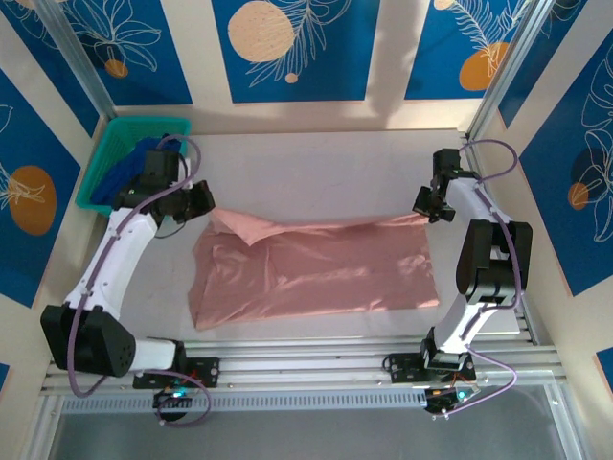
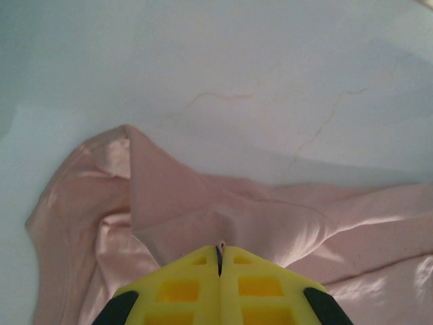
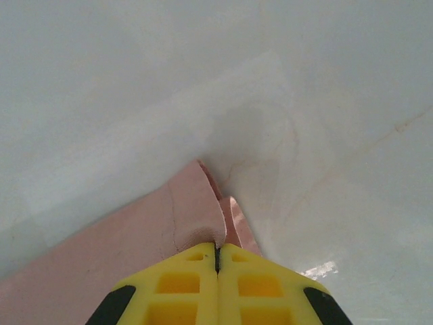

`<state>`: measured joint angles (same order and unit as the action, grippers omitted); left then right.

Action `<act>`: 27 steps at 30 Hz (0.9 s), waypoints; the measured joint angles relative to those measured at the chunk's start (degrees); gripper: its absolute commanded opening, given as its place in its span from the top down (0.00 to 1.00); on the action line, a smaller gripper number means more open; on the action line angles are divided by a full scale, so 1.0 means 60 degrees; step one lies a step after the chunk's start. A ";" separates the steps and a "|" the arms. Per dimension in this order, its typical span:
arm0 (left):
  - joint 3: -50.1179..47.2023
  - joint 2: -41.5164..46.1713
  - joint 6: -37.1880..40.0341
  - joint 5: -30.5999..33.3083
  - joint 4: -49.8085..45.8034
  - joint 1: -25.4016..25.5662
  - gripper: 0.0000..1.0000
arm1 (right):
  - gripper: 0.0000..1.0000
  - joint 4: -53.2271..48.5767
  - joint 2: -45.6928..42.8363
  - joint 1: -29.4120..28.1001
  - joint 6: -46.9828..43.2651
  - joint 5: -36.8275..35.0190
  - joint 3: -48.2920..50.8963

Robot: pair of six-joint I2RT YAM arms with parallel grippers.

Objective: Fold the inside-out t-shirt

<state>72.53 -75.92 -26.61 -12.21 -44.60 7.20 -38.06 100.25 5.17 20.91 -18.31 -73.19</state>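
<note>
My right gripper keeps drawing the held corner toward the t-shirt's near edge (image 1: 326, 313) until the fold lies flat, as the t-shirt's far edge (image 1: 330, 226) runs straight from gripper to gripper.
The inside-out t-shirt (image 1: 316, 273), dusty pink, lies spread across the middle of the table, its far edge lifted at both ends. My left gripper (image 1: 204, 199) holds the far-left part, yellow fingers (image 2: 183, 284) shut with a pinch of pink cloth (image 2: 203, 217) between the tips. My right gripper (image 1: 433, 206) is at the far-right corner, its fingers (image 3: 250, 281) shut on the shirt's corner (image 3: 196, 210), which curls up off the table. No print shows on the cloth.
A green basket (image 1: 107, 153) with a dark blue garment (image 1: 134, 163) stands at the far left, right behind the left arm. The pale table (image 1: 316, 163) lies bare beyond the shirt. Aluminium rails (image 1: 316, 359) run along the near edge.
</note>
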 measured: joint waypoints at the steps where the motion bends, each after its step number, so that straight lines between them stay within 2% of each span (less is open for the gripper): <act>1: -0.0091 0.0098 0.0022 -0.0015 -0.0149 -0.0015 1.00 | 0.94 -0.0007 -0.0051 0.0000 0.0000 -0.0011 0.0087; 22: -0.1395 0.1224 0.0532 -0.0058 -0.1443 -0.0273 1.00 | 0.90 -0.0310 -0.1351 -0.0055 0.0412 -0.0240 0.2000; 27: -0.1818 0.1293 0.0535 -0.0047 -0.1432 -0.0306 1.00 | 0.83 -0.0317 -0.1388 -0.0055 0.0634 -0.0237 0.2277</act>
<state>61.63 -68.16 -23.40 -12.49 -53.19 5.37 -39.97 91.92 4.84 24.71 -19.73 -59.53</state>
